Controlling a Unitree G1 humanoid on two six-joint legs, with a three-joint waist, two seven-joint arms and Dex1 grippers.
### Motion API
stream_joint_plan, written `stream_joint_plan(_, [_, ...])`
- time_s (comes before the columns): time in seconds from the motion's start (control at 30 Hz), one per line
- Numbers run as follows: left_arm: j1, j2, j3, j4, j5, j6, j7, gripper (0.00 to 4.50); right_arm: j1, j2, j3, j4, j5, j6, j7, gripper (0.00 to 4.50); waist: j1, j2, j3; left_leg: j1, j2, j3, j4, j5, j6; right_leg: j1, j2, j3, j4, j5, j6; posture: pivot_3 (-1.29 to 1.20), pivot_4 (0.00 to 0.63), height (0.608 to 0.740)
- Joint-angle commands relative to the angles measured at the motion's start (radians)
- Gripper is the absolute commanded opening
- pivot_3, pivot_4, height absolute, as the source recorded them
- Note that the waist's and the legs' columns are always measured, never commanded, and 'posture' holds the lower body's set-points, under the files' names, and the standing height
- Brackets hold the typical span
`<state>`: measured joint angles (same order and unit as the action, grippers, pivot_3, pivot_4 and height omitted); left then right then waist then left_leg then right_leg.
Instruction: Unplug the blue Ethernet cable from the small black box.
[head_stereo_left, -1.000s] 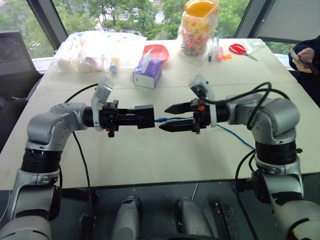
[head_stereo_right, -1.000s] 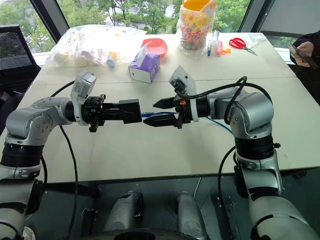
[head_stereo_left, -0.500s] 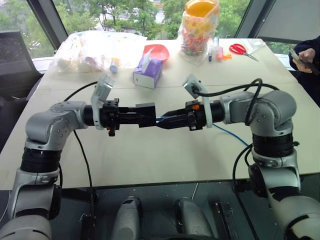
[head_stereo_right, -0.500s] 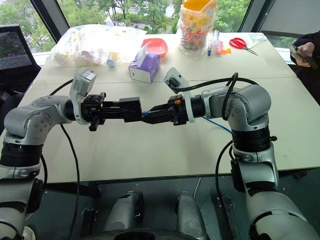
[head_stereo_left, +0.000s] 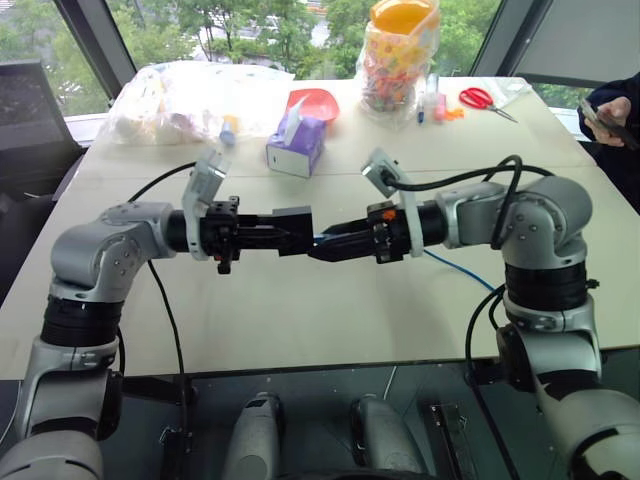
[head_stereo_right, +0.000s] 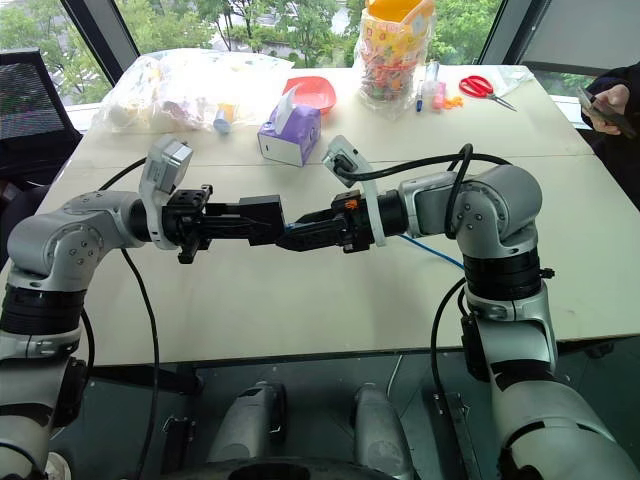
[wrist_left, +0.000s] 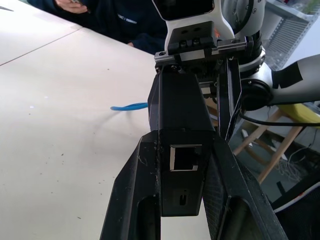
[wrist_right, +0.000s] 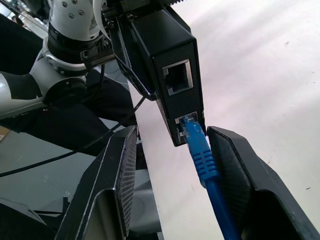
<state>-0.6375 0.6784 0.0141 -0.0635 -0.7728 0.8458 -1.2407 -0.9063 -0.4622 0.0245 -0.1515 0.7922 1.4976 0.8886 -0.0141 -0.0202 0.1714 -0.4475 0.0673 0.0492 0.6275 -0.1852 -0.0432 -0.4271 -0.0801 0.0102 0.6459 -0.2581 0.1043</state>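
I expect the plug (wrist_right: 196, 140) to slide straight out, clear tip and all, when I pull it, because the boot sticks straight out of the lower port (wrist_right: 186, 120).
My left gripper (head_stereo_left: 282, 238) is shut on the small black box (head_stereo_left: 291, 226) and holds it level above the table, with the ports turned to the right. The blue Ethernet cable (wrist_right: 202, 155) is plugged into the box's lower port (wrist_right: 186, 121), below an empty port. My right gripper (head_stereo_left: 318, 247) points left at the box, partly open, its fingers (wrist_right: 120, 175) on either side of the plug. The plug's boot lies against one finger, with a gap to the other. The cable trails back over the table (head_stereo_left: 462, 270) under my right arm.
At the table's far side stand a purple tissue box (head_stereo_left: 295, 146), a red bowl (head_stereo_left: 313, 102), a clear bag of items (head_stereo_left: 190, 98), a jar of colourful pieces (head_stereo_left: 400, 55) and red scissors (head_stereo_left: 485, 99). A person's hands with a phone (head_stereo_left: 608, 115) are at the right edge.
My right gripper has narrowed from wide open, rolled, and edged left up to the box, so its fingers now flank the plug. The left gripper and box have stayed put.
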Motion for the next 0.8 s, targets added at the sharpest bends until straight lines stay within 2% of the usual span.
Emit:
stream_joint_plan(0.03, [0.003, 0.016, 0.01, -0.038, -0.006, -0.013, -0.014, 0.5, -0.019, -0.016, -0.024, -0.01, 0.036, -0.001, 0.0, 1.39, 0.0, 0.0, 0.0, 0.0, 0.0, 0.0, 0.0, 0.0, 0.0, 0.0, 0.0, 0.0, 0.0, 0.0, 0.0, 0.0, 0.15, 0.735])
stream_joint_plan(0.13, [0.009, 0.023, 0.008, -0.04, -0.002, -0.018, -0.027, 0.5, -0.019, -0.02, -0.023, -0.009, 0.045, -0.002, -0.001, 0.02, -0.001, 0.0, 0.0, 0.0, 0.0, 0.0, 0.0, 0.0, 0.0, 0.0, 0.0, 0.0, 0.0, 0.0, 0.0, 0.0, 0.15, 0.735])
stream_joint_plan(0.53, [0.029, 0.048, 0.003, -0.053, 0.006, -0.032, -0.064, 0.5, -0.01, -0.041, -0.009, -0.003, 0.063, -0.007, -0.009, 0.02, -0.001, 0.0, 0.0, -0.001, 0.0, 0.0, 0.0, 0.0, 0.0, -0.001, 0.0, 0.0, 0.0, 0.0, 0.0, 0.0, 0.15, 0.735])
stream_joint_plan(0.8, [0.043, 0.115, 0.042, -0.034, 0.007, -0.048, -0.079, 0.5, 0.015, -0.172, 0.021, 0.175, -0.059, -0.212, 0.04, 0.02, 0.004, 0.0, 0.0, -0.001, 0.0, 0.0, 0.0, 0.0, 0.0, -0.001, -0.001, 0.0, -0.002, 0.0, 0.0, 0.0, 0.15, 0.735])
